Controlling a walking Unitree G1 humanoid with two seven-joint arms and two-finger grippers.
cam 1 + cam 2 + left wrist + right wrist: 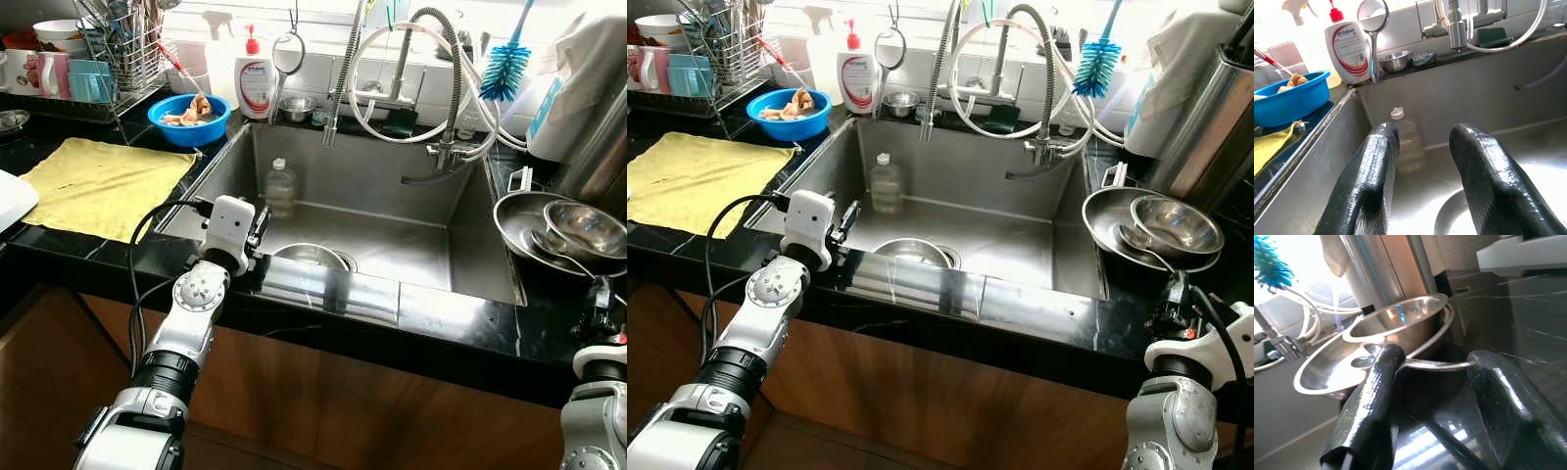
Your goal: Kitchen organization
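Note:
The steel ladle [573, 260] should come free when the robot lifts it but tip the top bowl and shift the stack on the way, because its head [541, 239] lies right up against the top bowl.
My left gripper [260, 227] hangs open over the front left rim of the steel sink [392, 299], its fingers [1376, 161] pointing into the basin with nothing between them. Ahead of it a clear plastic bottle [1408, 142] stands against the sink's back wall, and a steel bowl [312, 257] lies on the sink floor by the drain. My right gripper [1435, 360] is open low at the right, just short of stacked steel bowls [558, 230] on the black counter. A thin spoon handle [1440, 364] reaches out from the bowls across the gap beyond its fingertips.
A yellow cloth [103, 184] lies on the left counter. Behind it are a blue bowl with food [189, 117], a soap bottle [255, 86] and a dish rack [118, 59]. Faucet hoses [431, 59] loop over the sink, with a blue brush [506, 67] to their right.

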